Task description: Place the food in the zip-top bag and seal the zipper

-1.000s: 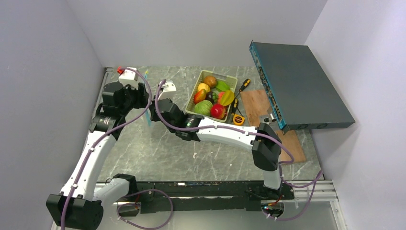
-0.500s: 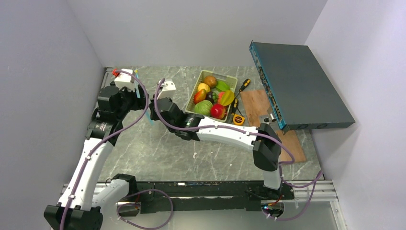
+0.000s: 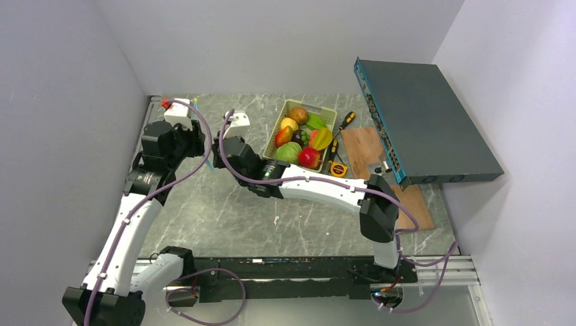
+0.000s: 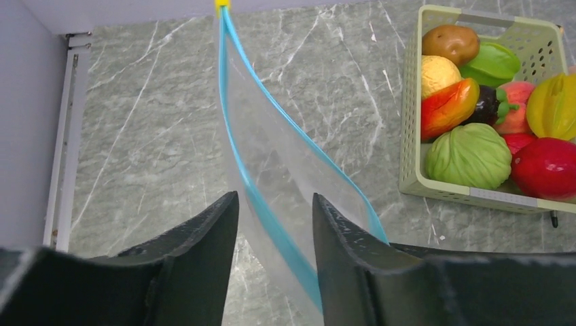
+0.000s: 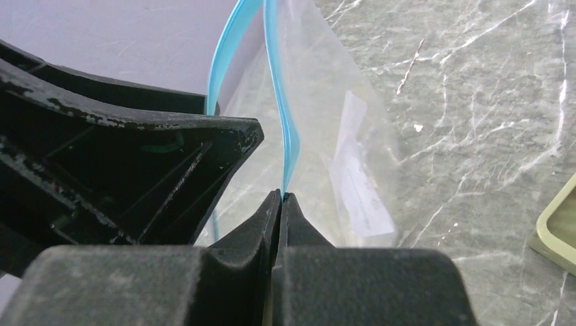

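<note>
One zipper edge (image 4: 267, 216) is between the open fingers of my left gripper. Next, my left gripper closes there before my right gripper lets go of the bag's other zipper edge to get food from the basket (image 3: 283, 136).
The zip-top bag (image 4: 292, 163) hangs clear and crinkly between my two grippers, its mouth parted. One lip of the light blue zipper (image 4: 253, 190) runs between the fingers of my left gripper (image 4: 275, 204), which is open around it. My right gripper (image 5: 280, 195) is shut on the other lip of the zipper (image 5: 289, 136). In the top view the left gripper (image 3: 204, 146) and the right gripper (image 3: 219, 151) nearly meet at the table's back left. The food (image 3: 302, 136), several glossy toy fruits and vegetables, lies in the basket, also in the left wrist view (image 4: 469, 153).
The pale green basket (image 3: 325, 109) stands at the back middle. Two screwdrivers (image 3: 346, 121) and a yellow tape measure (image 3: 338, 170) lie beside it. A wooden board (image 3: 370, 153) and a large tilted dark teal box (image 3: 424, 122) fill the right side.
The left arm has drawn back slightly towards the left wall. The right gripper has shifted slightly towards the back left with the bag, which now shows less in the top view.
</note>
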